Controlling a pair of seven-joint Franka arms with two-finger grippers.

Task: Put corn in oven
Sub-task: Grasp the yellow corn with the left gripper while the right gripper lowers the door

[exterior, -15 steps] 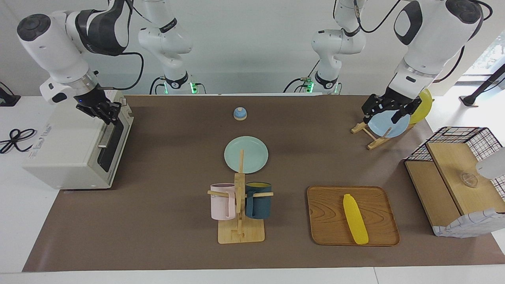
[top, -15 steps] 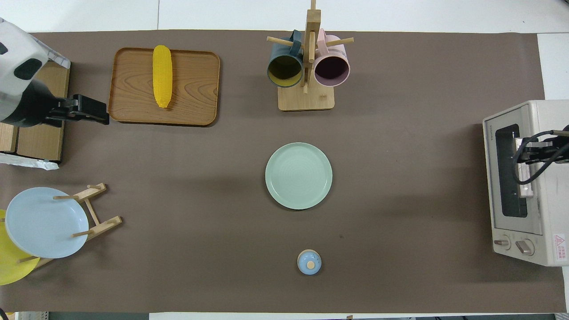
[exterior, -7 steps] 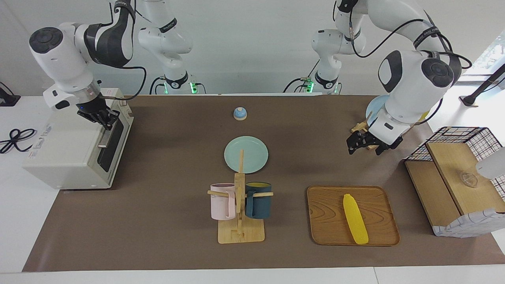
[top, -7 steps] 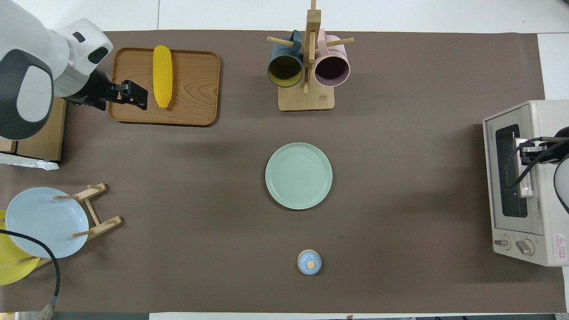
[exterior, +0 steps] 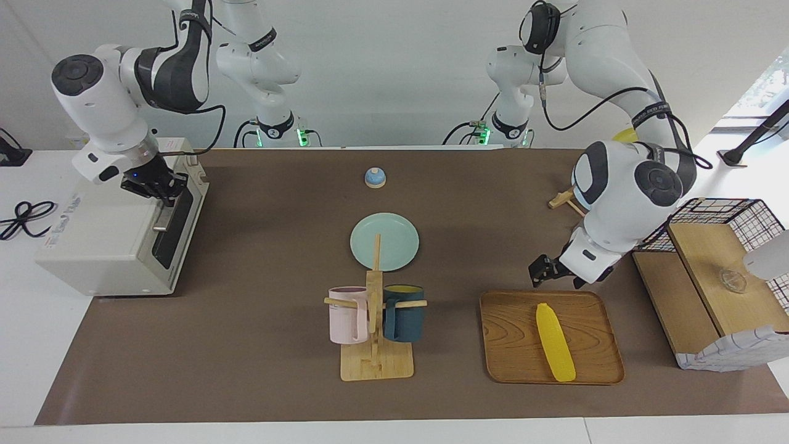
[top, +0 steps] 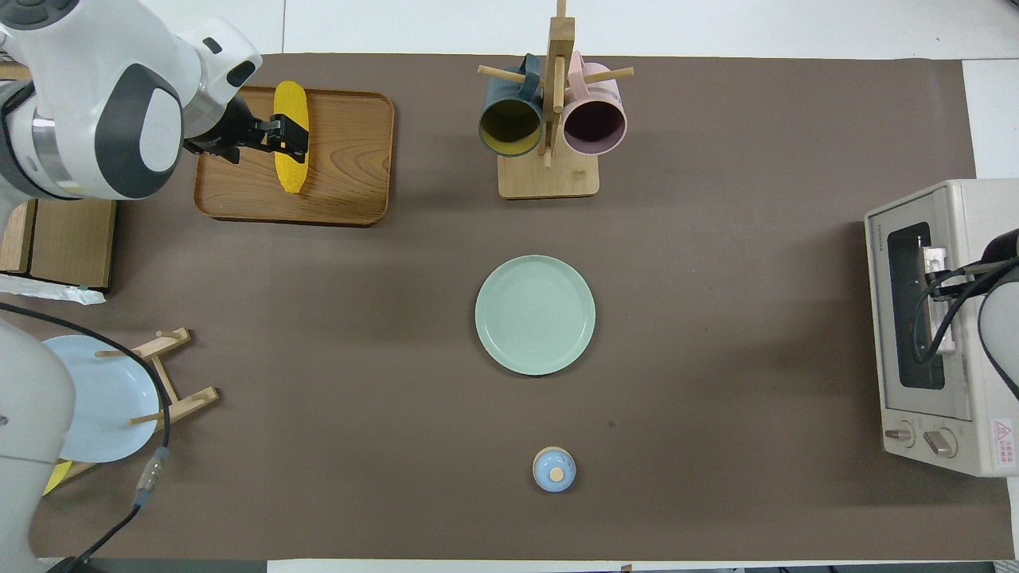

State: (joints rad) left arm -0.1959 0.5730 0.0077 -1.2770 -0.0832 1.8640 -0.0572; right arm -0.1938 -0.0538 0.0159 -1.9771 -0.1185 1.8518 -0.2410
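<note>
The handle (top: 935,259) goes along the top edge of the oven door (top: 900,286). The oven door will therefore drop down and lie flat when I open it.
The yellow corn (exterior: 555,343) lies on a wooden tray (exterior: 511,336) toward the left arm's end of the table. My left gripper (exterior: 542,272) is open and hangs in the air over the corn on the tray. In the overhead view the left gripper (top: 285,137) covers the middle of the corn (top: 291,177). The cream-white oven (exterior: 105,237) stands at the right arm's end with its door shut. My right gripper (exterior: 159,187) is at the top edge of the oven door, by the handle. The oven (top: 955,414) also shows in the overhead view.
A mug rack (exterior: 375,361) with a pink and a dark teal mug stands mid-table, and a teal plate (exterior: 394,237) lies nearer to the robots. A small blue knob (exterior: 375,177) sits nearer still. A wire-and-wood basket (exterior: 709,259) and a plate rack (top: 171,382) are at the left arm's end.
My left arm has swung over the tray and come down toward the corn. My right gripper has sunk slightly onto the oven door's top edge.
</note>
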